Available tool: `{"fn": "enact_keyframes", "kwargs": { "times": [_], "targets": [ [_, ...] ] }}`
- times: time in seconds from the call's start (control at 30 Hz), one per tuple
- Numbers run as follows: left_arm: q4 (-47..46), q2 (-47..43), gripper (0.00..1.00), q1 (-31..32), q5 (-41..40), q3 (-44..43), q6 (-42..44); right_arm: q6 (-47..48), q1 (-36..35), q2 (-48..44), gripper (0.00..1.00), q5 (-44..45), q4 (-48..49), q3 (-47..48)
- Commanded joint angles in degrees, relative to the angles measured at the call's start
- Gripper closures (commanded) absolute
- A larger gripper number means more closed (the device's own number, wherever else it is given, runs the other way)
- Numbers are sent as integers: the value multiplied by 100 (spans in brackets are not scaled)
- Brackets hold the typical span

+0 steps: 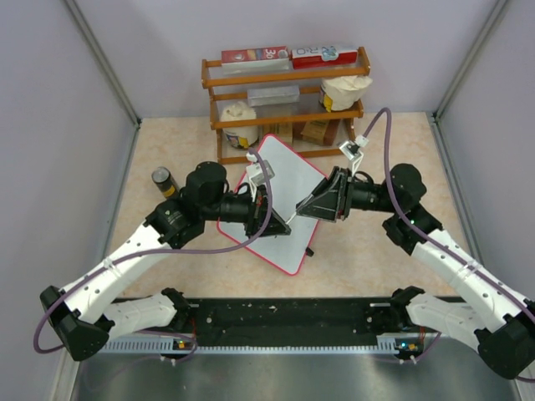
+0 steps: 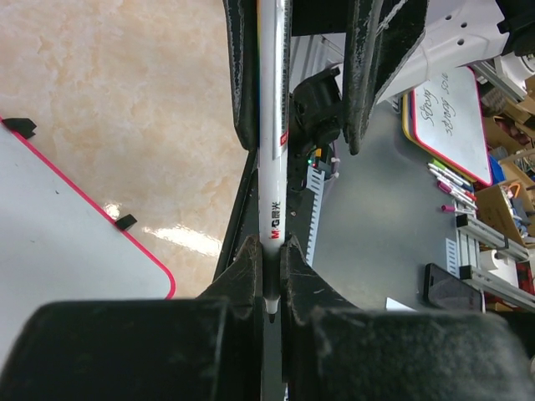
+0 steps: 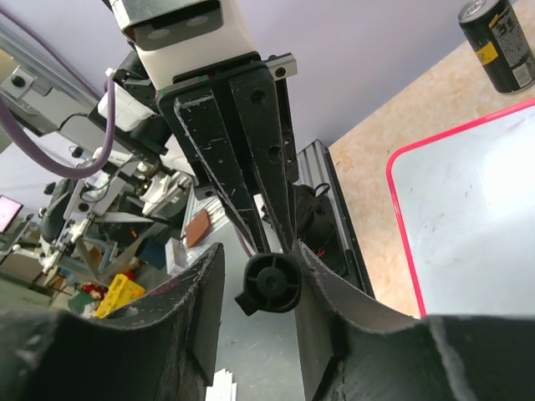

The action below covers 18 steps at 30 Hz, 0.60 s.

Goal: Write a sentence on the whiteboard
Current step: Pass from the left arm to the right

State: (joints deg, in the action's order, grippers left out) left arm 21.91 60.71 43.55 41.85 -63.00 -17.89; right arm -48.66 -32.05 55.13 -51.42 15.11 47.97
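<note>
The whiteboard lies slanted (image 1: 286, 171). Next, my right gripper takes the marker from my left gripper, and then my left gripper turns the whiteboard straight and holds it by its black clip (image 1: 309, 251).
The whiteboard (image 1: 288, 180), white with a thin red frame, lies tilted at the table's middle; its corners also show as whiteboard (image 2: 67, 234) and whiteboard (image 3: 468, 225). No sentence shows on its face. My left gripper (image 1: 280, 219) (image 2: 269, 246) is shut on a white marker (image 2: 272, 150), holding it aslant above the board's near part, its cap end higher. My right gripper (image 1: 299, 213) (image 3: 259, 259) faces it, jaws on either side of the marker's black cap (image 3: 272, 282). One pad touches the cap and a gap remains at the other.
A wooden rack (image 1: 284, 92) with boxes and jars stands behind the board. A black can (image 1: 161, 180) (image 3: 499, 42) sits on the table at the left. The arms' black base rail (image 1: 284, 313) runs along the near edge.
</note>
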Motion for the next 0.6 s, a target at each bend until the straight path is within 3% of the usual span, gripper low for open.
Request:
{"fn": "enact_keyframes", "kwargs": {
  "times": [0.0, 0.03, 0.1, 0.13, 0.17, 0.3, 0.37, 0.47, 0.57],
  "targets": [
    [-512, 46, 100, 4, 166, 69, -118, 111, -64, 68, 65, -114, 141, 55],
    [-530, 81, 100, 13, 183, 60, -136, 120, -64, 85, 77, -123, 150, 46],
    [-530, 99, 100, 31, 192, 51, -145, 129, -73, 103, 85, -149, 123, 55],
    [-530, 99, 100, 31, 175, 60, -136, 147, -73, 103, 96, -158, 132, 55],
    [-530, 99, 100, 31, 166, 60, -118, 164, -64, 94, 100, -141, 54, 64],
    [-451, 47, 100, 31, 26, 51, -83, 400, -64, 6, 100, 26, -183, 99],
    [-302, 20, 82, 31, -149, 8, -22, 524, -73, -46, 100, 131, -368, 125],
    [-144, -94, 41, 31, -456, -98, 31, 814, -73, -178, 100, 570, -877, 204],
    [-274, -305, 27, 31, -782, 24, -48, 1192, -64, -371, 100, 1492, -1737, 336]
  ]
}}
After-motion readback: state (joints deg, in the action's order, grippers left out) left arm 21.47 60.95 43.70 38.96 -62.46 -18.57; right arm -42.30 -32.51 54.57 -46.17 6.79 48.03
